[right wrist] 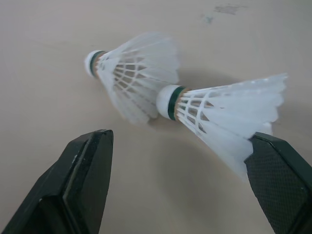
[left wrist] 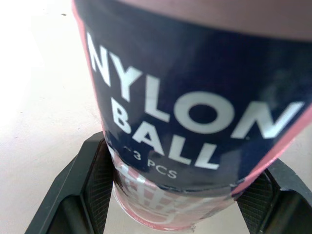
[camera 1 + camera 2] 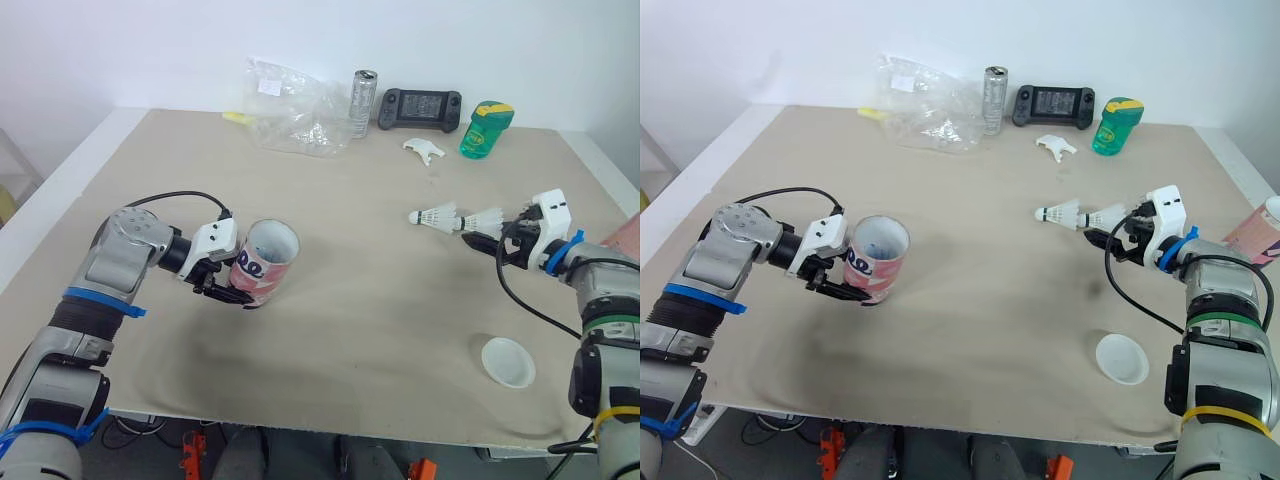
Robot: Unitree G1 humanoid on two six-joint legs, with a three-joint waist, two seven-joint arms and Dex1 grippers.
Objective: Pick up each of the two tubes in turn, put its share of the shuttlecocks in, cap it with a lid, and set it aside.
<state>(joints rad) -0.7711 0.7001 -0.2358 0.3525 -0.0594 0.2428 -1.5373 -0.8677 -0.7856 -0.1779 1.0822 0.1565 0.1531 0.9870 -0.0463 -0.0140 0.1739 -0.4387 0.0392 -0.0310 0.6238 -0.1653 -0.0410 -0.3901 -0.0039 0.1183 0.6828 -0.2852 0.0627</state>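
I am expecting the shuttlecock to catch across the tube's rim when I carry it over, because the nearer shuttlecock's skirt spreads nearly as wide as the tube's opening.
A pink and navy tube marked "NYLON BALL" is held tilted over the table's left part, its open mouth facing up. My left gripper is shut on its lower end, one finger on each side. Two white shuttlecocks lie end to end on the right of the table. My right gripper stands open just behind the nearer shuttlecock, whose skirt reaches one finger; the farther shuttlecock lies beyond. A second pink tube shows at the right edge. A white lid lies near the front right.
Along the back edge lie a crumpled clear plastic bag, a silver can, a black game controller and a green bottle. A small white piece lies in front of them. The tan table is bare in the middle.
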